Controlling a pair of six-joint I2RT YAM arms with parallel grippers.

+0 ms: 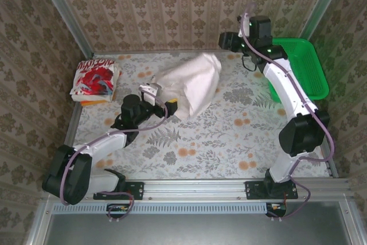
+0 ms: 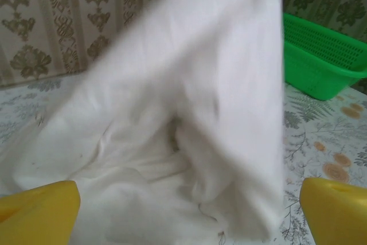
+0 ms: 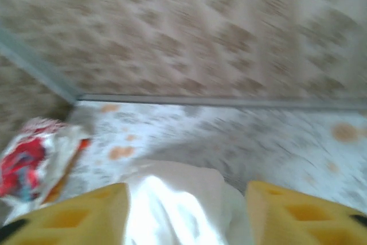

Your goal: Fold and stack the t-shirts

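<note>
I expect the edge of the off-white t-shirt (image 1: 198, 78) to pull straight between my grippers while the rest hangs down when I lift it, because the t-shirt is slumped in loose, tented folds (image 1: 187, 91).
A plain off-white t-shirt (image 1: 192, 81) stands in a loose, tented heap at the middle back of the table. My left gripper (image 1: 161, 99) sits at its near left edge, open wide. Its yellow fingers (image 2: 40, 210) show at both sides of the cloth (image 2: 189, 96) in the left wrist view. My right gripper (image 1: 226, 42) is up at the back, just right of the heap's peak. It is open, and the cloth (image 3: 172, 193) lies below and between its fingers (image 3: 86, 213). A folded white t-shirt with red print (image 1: 94, 77) lies at the far left (image 3: 26, 162).
A green mesh basket (image 1: 304, 64) stands at the back right, by the right arm (image 2: 321, 64). The printed shirt rests on a small stack with an orange edge (image 1: 94, 102). Patterned walls close in the table at the back and sides. The right wrist view is blurred.
</note>
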